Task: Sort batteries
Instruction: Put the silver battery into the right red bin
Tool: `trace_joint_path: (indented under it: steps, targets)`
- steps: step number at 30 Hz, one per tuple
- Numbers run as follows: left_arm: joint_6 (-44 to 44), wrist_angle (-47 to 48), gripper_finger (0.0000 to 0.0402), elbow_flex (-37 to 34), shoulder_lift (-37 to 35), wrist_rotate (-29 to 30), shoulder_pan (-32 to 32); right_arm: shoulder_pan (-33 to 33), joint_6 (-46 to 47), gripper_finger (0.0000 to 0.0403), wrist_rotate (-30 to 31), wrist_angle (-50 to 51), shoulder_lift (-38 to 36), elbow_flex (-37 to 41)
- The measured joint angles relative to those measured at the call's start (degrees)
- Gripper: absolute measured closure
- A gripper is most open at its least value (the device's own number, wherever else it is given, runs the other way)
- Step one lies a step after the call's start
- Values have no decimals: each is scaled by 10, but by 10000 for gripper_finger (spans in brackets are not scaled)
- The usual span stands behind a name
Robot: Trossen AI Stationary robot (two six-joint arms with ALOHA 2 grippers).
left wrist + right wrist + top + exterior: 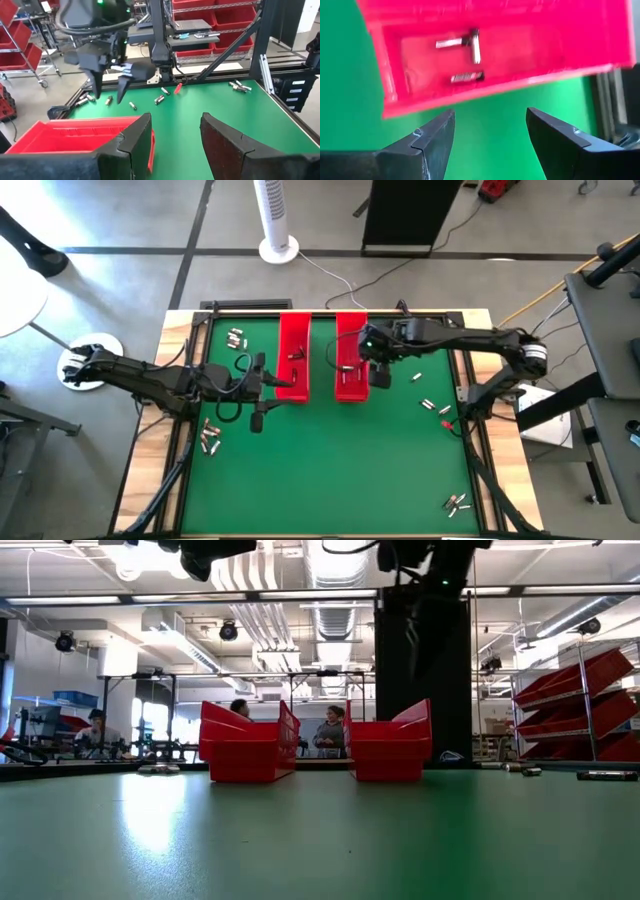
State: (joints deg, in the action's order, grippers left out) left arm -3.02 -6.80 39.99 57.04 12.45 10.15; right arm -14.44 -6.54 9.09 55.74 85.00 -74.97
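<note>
The robot's open right gripper has clear mat (404, 392) toward the batteries (428, 404) by the red piece, so it should keep moving there until its fingers are on both sides of them.
Two long red trays, the left tray (293, 355) and the right tray (351, 355), lie side by side on the green mat, toward the far side. Three batteries (466, 77) lie on the right tray's floor. Loose batteries lie on the mat in small groups at the far left (236, 337), the near left (210, 438), the right (432, 405) and the near right (457, 502). My right gripper (490, 117) is open, points down and hangs above the mat just off the right tray's right side (379, 375). My left gripper (175, 120) is open, with nothing between its fingers, by the left tray's near end (275, 383).
A black frame runs around the mat, with wooden table edges (180, 330) outside it. Between the trays and the near edge the green mat (330, 470) shows bare. A white fan (278, 220) stands beyond the far edge, and people (330, 730) sit in the room behind.
</note>
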Motion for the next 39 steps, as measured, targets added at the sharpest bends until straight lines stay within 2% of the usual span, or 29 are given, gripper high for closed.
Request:
trace_joint_path:
  steps: [14, 24, 30, 39]
  targets:
    - [16, 1, 252, 0, 0, 0, 0, 8, 134, 168, 0, -4, -148, 192]
    - [23, 0, 252, -1, 0, 0, 0, 8, 235, 146, -1, -7, -179, 310]
    - [26, 0, 252, -1, 0, 0, 0, 8, 248, 148, -1, -11, -183, 350]
    - [26, -5, 252, -1, 11, 0, 0, 8, 267, 168, -1, -14, -182, 351]
